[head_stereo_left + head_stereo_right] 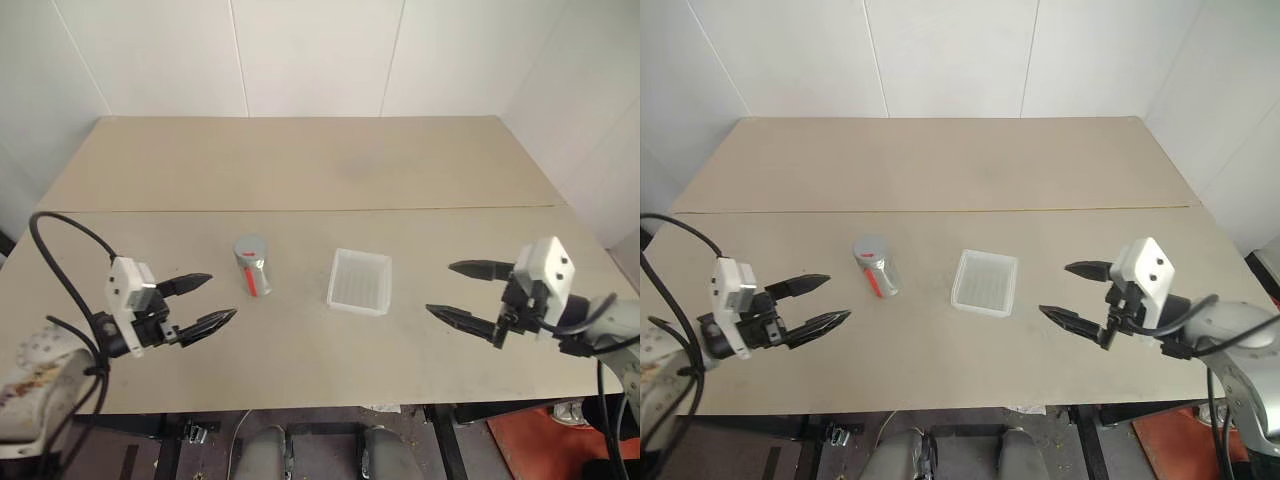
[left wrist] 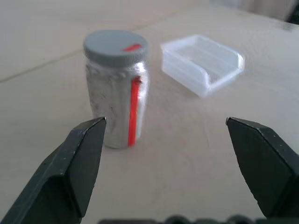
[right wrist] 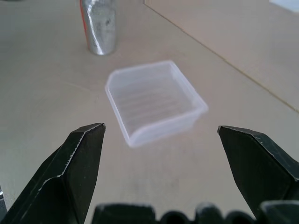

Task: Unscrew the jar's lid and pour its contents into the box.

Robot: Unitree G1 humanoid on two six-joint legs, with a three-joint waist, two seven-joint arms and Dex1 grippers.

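Observation:
My right gripper will unscrew the grey lid [image 2: 116, 48] once my left gripper holds the jar, and the lid is about as wide as the jar's body [image 2: 116, 105], so I should expect a wide opening of the jar hidden under the lid.
The jar [image 1: 252, 266] stands upright on the table, silvery with a red label strip, and its grey lid [image 2: 115, 46] is screwed on. The contents are hidden inside. To its right lies the box [image 1: 360, 281], a shallow translucent white tray with nothing in it. My left gripper [image 1: 205, 301] hovers open to the left of the jar, a short gap away, pointing at it. On the far side of the box my right gripper [image 1: 462, 291] is open as well, pointing toward the box [image 3: 154, 101] from a hand's width off.
The beige table [image 1: 300, 170] is made of two boards with a seam running across behind the jar and box. White walls close in the back and both sides. The table's front edge runs just below both grippers.

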